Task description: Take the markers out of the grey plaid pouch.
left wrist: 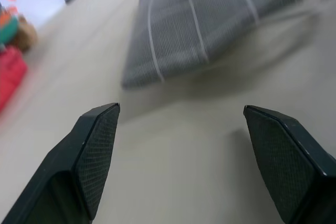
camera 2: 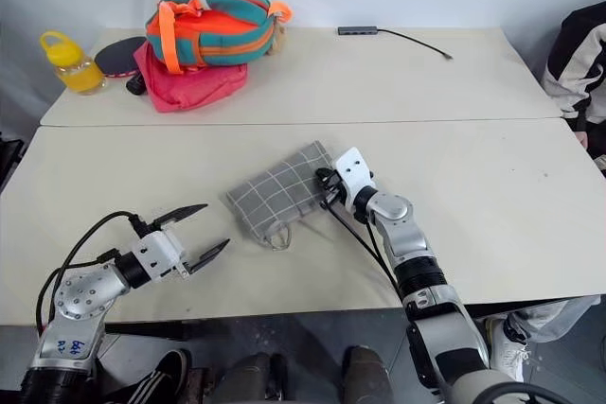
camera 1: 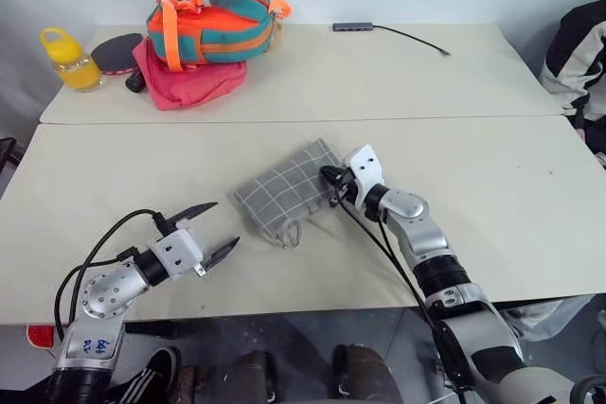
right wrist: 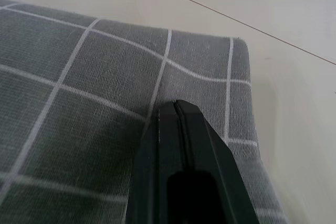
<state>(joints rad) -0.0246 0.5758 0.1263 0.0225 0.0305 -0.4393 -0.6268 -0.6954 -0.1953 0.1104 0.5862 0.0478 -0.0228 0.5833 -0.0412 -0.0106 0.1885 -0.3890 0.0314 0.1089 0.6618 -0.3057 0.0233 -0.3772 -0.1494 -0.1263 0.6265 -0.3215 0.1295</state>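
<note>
The robot's right gripper is on the pouch's far end, away from the pouch's loop (camera 1: 292,233), so next the left gripper clamps the pouch's near corner (camera 1: 266,229) before the right gripper pulls the loop.
The grey plaid pouch (camera 1: 289,186) lies flat and slanted near the middle of the near table, a loop of its cord at its near edge. My right gripper (camera 1: 328,175) is shut, and its joined fingertips rest on the pouch's right end (right wrist: 79,77); I see no fabric between them. My left gripper (camera 1: 225,222) hovers open just above the table, a short way to the near left of the pouch, pointing at it (left wrist: 210,19). Nothing is between its fingers (left wrist: 97,150). The markers are hidden.
On the far table an orange-teal bag (camera 1: 210,24) sits on a pink-red cloth pouch (camera 1: 185,82), beside a dark paddle (camera 1: 115,49) and a yellow bottle (camera 1: 68,59). A small hub with a cable (camera 1: 355,26) lies at the back. A black-and-white garment (camera 1: 578,54) is at the right edge.
</note>
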